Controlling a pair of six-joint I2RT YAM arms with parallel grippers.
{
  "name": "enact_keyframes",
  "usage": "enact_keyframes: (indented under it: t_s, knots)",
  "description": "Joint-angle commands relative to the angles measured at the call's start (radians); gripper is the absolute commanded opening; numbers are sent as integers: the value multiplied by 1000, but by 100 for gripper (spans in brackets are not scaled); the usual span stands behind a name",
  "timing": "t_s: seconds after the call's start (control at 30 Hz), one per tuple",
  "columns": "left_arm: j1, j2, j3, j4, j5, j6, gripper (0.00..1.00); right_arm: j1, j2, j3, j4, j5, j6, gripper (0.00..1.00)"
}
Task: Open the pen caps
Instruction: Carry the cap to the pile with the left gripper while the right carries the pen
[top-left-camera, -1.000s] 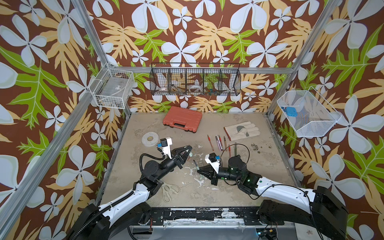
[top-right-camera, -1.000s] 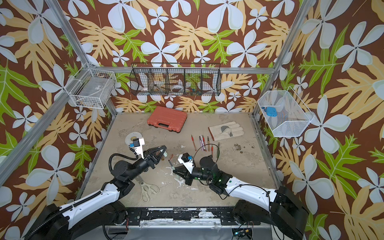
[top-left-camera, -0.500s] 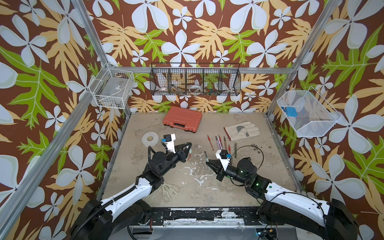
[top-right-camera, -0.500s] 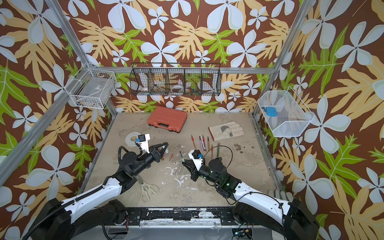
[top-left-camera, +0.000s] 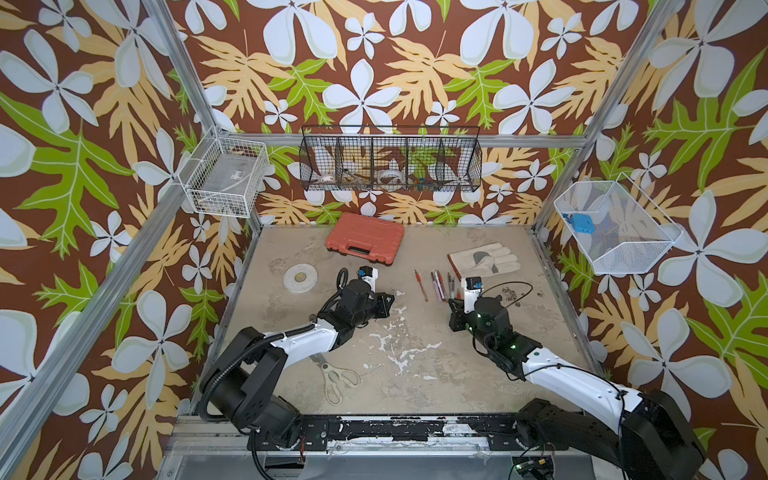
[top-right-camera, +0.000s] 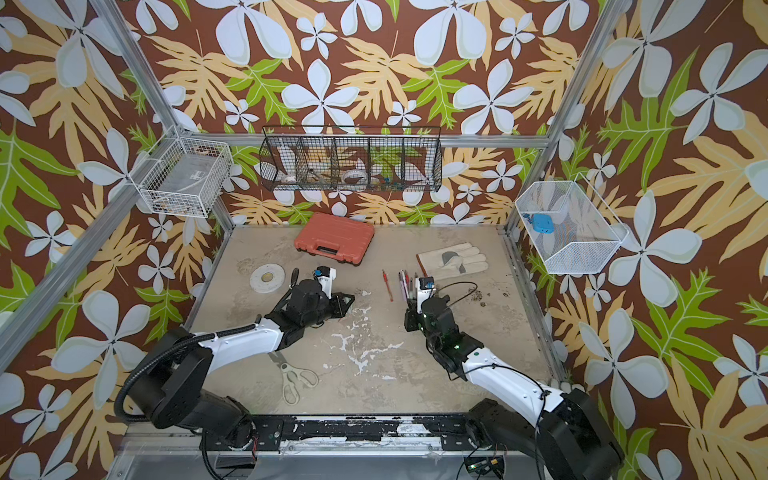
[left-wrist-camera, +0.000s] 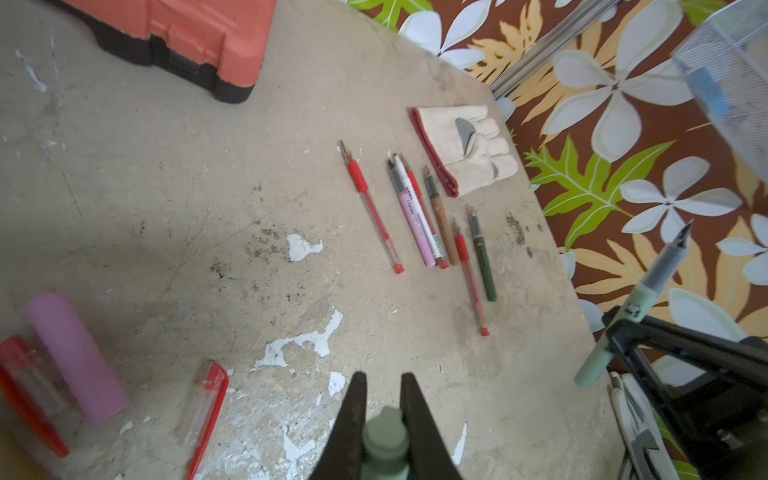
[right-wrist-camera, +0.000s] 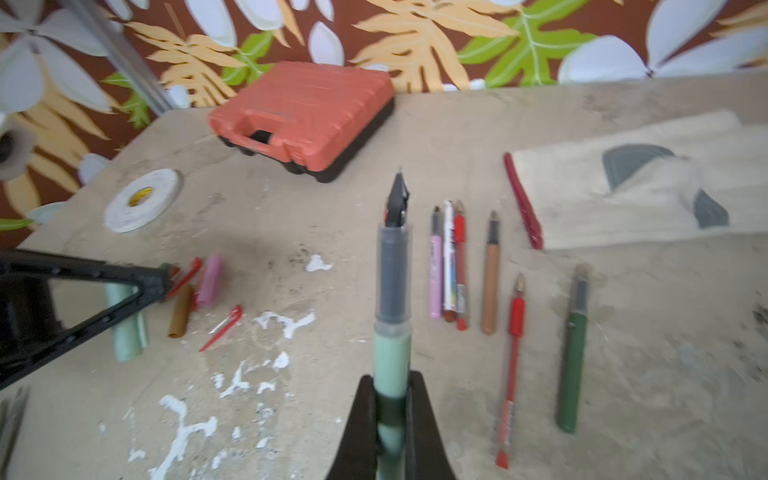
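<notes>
The pale green cap (right-wrist-camera: 129, 339) is off its pen, and there is open space (left-wrist-camera: 246, 342) next to the loose caps. My left gripper should go down next and let go there.
My left gripper (left-wrist-camera: 383, 380) is shut on a pale green pen cap (left-wrist-camera: 384, 436), left of the table's middle in both top views (top-left-camera: 386, 303). My right gripper (right-wrist-camera: 390, 380) is shut on the matching pale green pen (right-wrist-camera: 390, 316), whose grey nib end is bare. It hangs just in front of a row of uncapped pens (top-left-camera: 436, 284). Loose caps lie near the left gripper: a pink cap (right-wrist-camera: 212, 280), a brown cap (right-wrist-camera: 180, 311) and clear red caps (right-wrist-camera: 222, 326). The held cap shows from the side in the right wrist view (right-wrist-camera: 129, 328).
An orange tool case (top-left-camera: 365, 238) lies at the back, a work glove (top-left-camera: 484, 259) behind the pens, a tape roll (top-left-camera: 300, 278) at the left. White-handled scissors (top-left-camera: 336, 380) lie at the front beside the left arm. Wire baskets hang on the walls.
The two grippers have drawn apart. The right one has swung right and back to the pen row with the pen body. The left arm has stretched further back, its gripper coming down well lower.
</notes>
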Motion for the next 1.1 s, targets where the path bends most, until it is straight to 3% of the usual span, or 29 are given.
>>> enact_keyframes:
  t_s: [0.0,0.17,0.5,1.07]
  knots:
    - [0,52,38,-60,-7,48,0,-37,20,12,-51,67,51,0]
    - [-1,138,90,-109,3,70,0,-104,65,21,-60,93,68,0]
    - [-1,265,164,-175,-13,102,0,-231,94,-4,-47,24,94,0]
    - [2,319,240,-350,-227,116,0,-319,146,-11,-42,39,118,0]
